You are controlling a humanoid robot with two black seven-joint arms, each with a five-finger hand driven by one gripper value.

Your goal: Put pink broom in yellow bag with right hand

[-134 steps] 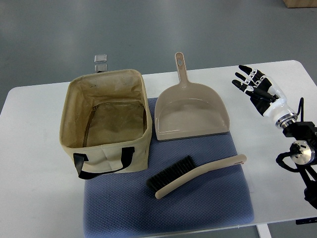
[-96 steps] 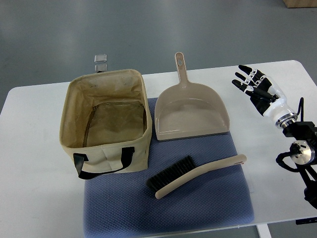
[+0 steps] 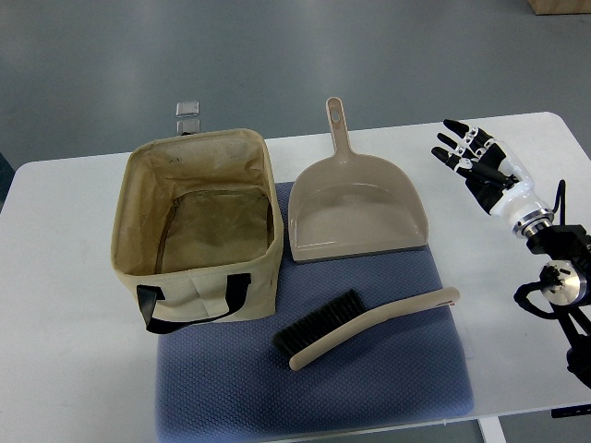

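The pink broom [image 3: 365, 323] is longer than the yellow bag's bottom [image 3: 214, 228], so I expect the broom to lean with its handle against the bag's rim once I place it inside.
The broom [image 3: 365, 325] is a beige-pink hand brush with black bristles. It lies on the blue mat [image 3: 314, 388], bristles to the left and handle pointing right. The yellow bag [image 3: 197, 226] is an open tan fabric box with a black strap, standing at the mat's left. Its inside holds nothing. My right hand [image 3: 466, 152] hovers over the table at the right, fingers spread and empty, well away from the broom, up and to its right. The left arm does not show.
A beige dustpan [image 3: 355, 208] lies behind the broom, handle pointing away. The white table [image 3: 65, 351] ends close to the mat's front edge. A small clear object [image 3: 188, 113] sits beyond the table behind the bag.
The right hand has shifted very slightly. A dark thing has come into view at the left edge of the picture. Nothing else has changed.
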